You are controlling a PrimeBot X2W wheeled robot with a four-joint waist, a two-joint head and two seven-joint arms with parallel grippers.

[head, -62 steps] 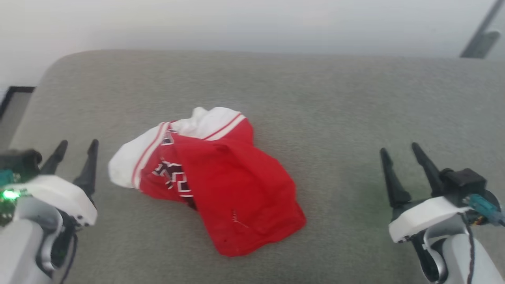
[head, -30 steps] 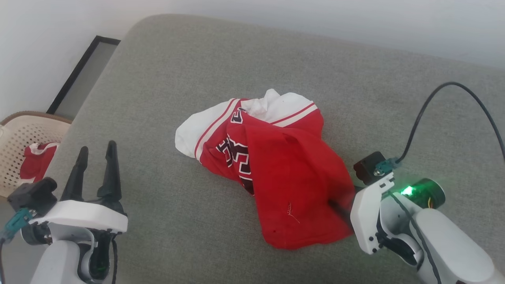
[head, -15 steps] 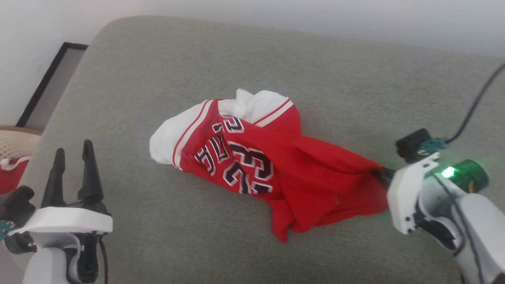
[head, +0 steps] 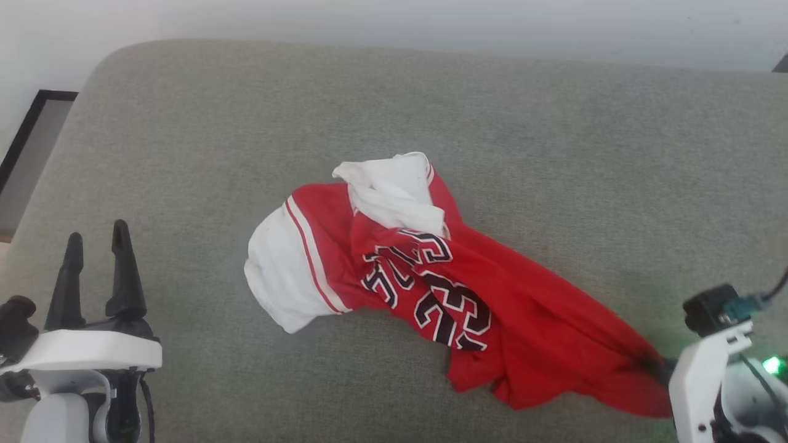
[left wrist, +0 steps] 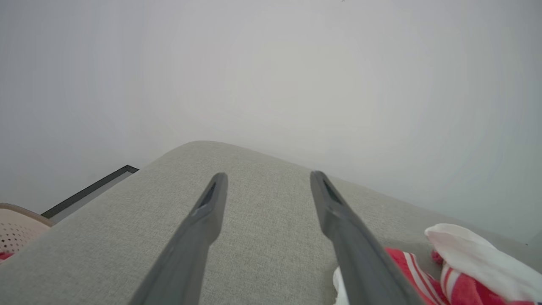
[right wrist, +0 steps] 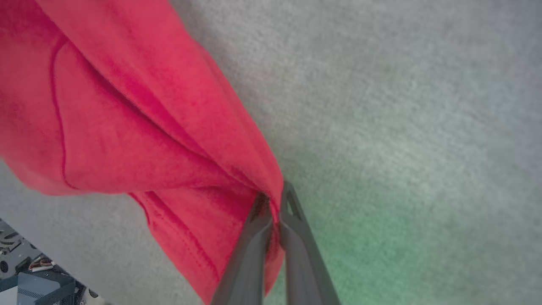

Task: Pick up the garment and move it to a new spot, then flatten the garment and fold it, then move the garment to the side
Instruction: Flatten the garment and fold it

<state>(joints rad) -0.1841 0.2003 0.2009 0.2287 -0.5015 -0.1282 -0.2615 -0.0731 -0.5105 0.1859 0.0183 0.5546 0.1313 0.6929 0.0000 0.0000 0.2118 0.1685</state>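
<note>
I expect the garment's red body (head: 546, 317) to fall open with its lettering facing out when I lift it by the white sleeves, because loose creases hide part of the lettering (head: 402, 264).
The red garment (head: 455, 295) lies crumpled mid-cushion, white panel (head: 277, 277) at its left, dark white-outlined lettering facing up, red tail stretched toward the lower right. My right gripper (right wrist: 273, 199) is shut on that red tail, the cloth bunched between its fingers; in the head view its fingers (head: 657, 368) are mostly buried in the fabric. My left gripper (head: 95, 237) stands open at the lower left, well apart from the garment, nothing between its fingers (left wrist: 211, 199). The garment's striped edge (left wrist: 406, 267) shows at the left wrist view's lower right.
Everything rests on a wide grey fabric cushion (head: 554, 154) against a pale wall. A dark-framed strip (head: 24, 135) lies past the cushion's left edge. A perforated beige basket (left wrist: 17, 231) with a bit of red cloth sits beyond the left corner.
The right gripper closed on the garment's red end and dragged it toward the lower right, stretching and turning it so the lettering shows. The head camera also shifted. The left gripper stayed open.
</note>
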